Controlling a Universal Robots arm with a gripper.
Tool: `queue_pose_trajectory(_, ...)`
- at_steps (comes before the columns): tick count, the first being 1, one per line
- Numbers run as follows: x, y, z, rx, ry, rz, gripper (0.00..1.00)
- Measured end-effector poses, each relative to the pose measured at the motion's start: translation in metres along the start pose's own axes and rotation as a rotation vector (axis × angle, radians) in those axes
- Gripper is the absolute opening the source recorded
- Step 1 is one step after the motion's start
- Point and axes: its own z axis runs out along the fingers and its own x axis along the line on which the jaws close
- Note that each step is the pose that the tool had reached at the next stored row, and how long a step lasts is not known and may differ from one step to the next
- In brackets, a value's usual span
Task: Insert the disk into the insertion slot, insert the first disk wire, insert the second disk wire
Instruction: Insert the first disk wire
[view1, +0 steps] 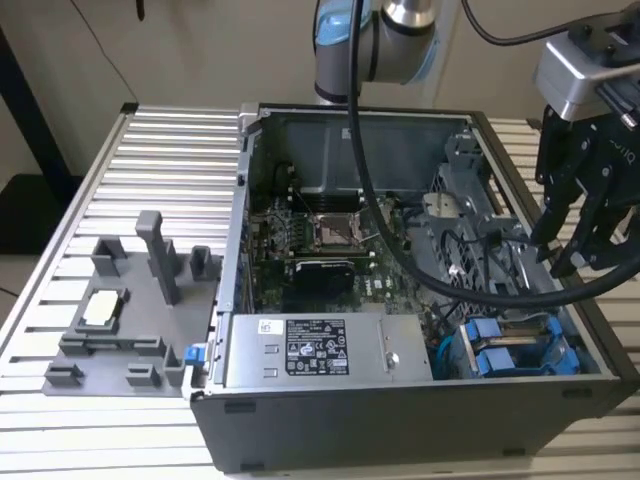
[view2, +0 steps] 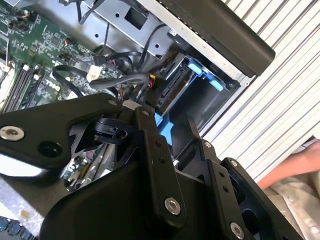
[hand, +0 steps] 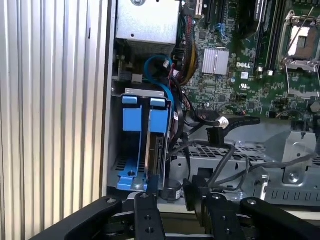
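The loose black connector (hand: 216, 135) is resting against the disk wire's slack loop (hand: 229, 151), so the connector will move and turn along with the wire when the robot carries the wire.
In the first wrist view the disk (hand: 156, 150) stands edge-on in its blue carrier inside the insertion slot (hand: 121, 162) of the grey drive cage. A second blue carrier (hand: 131, 117) sits right beside it. My gripper (hand: 177, 200) hangs over the cage's end, open, with nothing between its black fingers (hand: 145, 215). In the exterior view the gripper (view1: 565, 262) hovers above the case's right side, higher than the blue carriers (view1: 515, 352). A loose black connector (hand: 215, 134) and a white-tipped cable (hand: 223, 120) lie near the disk. I cannot tell whether any wire is plugged into it.
The open case holds a motherboard (view1: 320, 230), a silver power supply (view1: 300, 350) and a perforated fan bracket (view1: 470, 230). The arm's black cable (view1: 400, 250) loops across the case. A grey fixture plate (view1: 120, 320) sits on the slatted table. A person's hand (view2: 295, 165) rests beside the case.
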Motion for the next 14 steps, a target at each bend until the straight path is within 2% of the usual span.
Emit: queue_pose_trajectory(14,-0.0043,-0.0081,0.0055,-0.0029,-0.0061,-0.056,0.41)
